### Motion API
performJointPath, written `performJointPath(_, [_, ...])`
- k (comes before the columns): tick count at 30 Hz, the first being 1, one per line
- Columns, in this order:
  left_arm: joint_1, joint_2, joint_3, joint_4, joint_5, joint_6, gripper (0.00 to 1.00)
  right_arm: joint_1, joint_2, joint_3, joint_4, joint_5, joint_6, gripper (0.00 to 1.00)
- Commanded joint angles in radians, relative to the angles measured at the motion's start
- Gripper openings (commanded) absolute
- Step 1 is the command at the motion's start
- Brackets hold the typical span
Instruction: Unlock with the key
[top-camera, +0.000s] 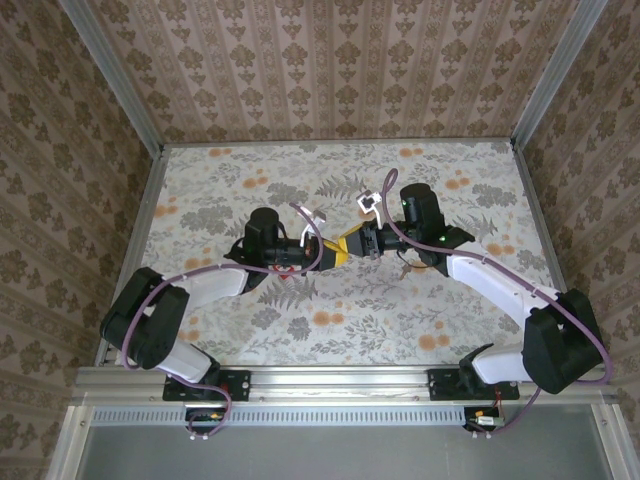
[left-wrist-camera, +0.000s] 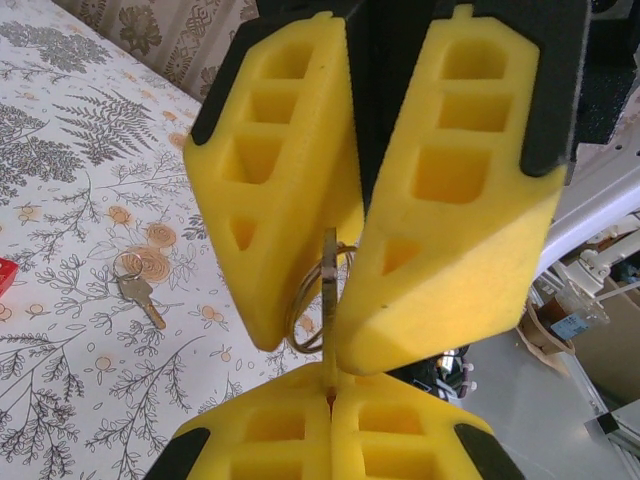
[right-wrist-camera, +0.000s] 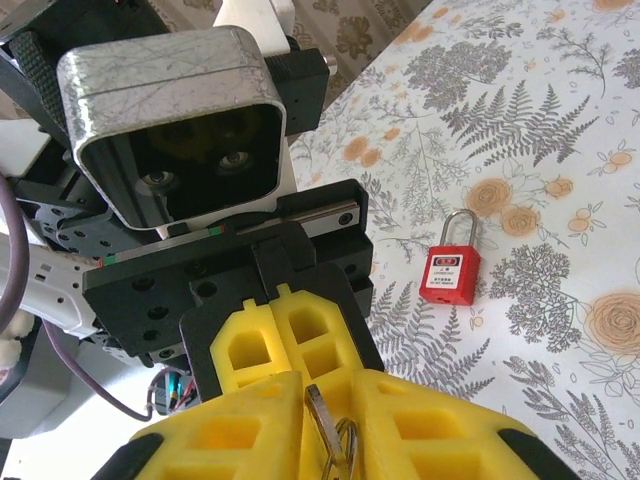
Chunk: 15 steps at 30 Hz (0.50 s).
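My left gripper is covering the key's blade (left-wrist-camera: 330, 372), which has to go into the padlock. So my right gripper should hold the ring end (left-wrist-camera: 329, 268) while my left gripper opens.
A flat metal key (left-wrist-camera: 329, 275) with its ring is held in the air between both grippers over the middle of the table. My left gripper (left-wrist-camera: 328, 392) is shut on the key's blade. The yellow fingers of my right gripper (right-wrist-camera: 328, 388) have closed in on the key (right-wrist-camera: 322, 420) and ring from both sides. In the top view, left gripper (top-camera: 333, 251) and right gripper (top-camera: 354, 242) meet tip to tip. The red padlock (right-wrist-camera: 452, 272) lies flat on the table with its shackle pointing away, partly under the left arm (top-camera: 285, 273).
A second key (left-wrist-camera: 140, 293) on a ring lies on the flowered tablecloth, beyond the grippers in the left wrist view. Metal rails (top-camera: 340, 378) frame the table, with papered walls behind. Purple cables loop over both wrists.
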Motion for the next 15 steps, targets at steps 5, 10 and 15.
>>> performJointPath(5, [0.006,0.032,0.011,0.056,0.022,-0.033,0.00,0.014,-0.026,-0.012,0.047,-0.021,0.020,0.14])
performJointPath(10, [0.006,0.015,-0.008,0.056,-0.013,-0.020,0.20,0.025,-0.044,-0.018,0.054,0.031,0.025,0.11])
performJointPath(15, [0.009,-0.021,-0.029,0.013,-0.072,0.029,0.36,0.025,-0.069,-0.046,0.101,0.109,0.057,0.10])
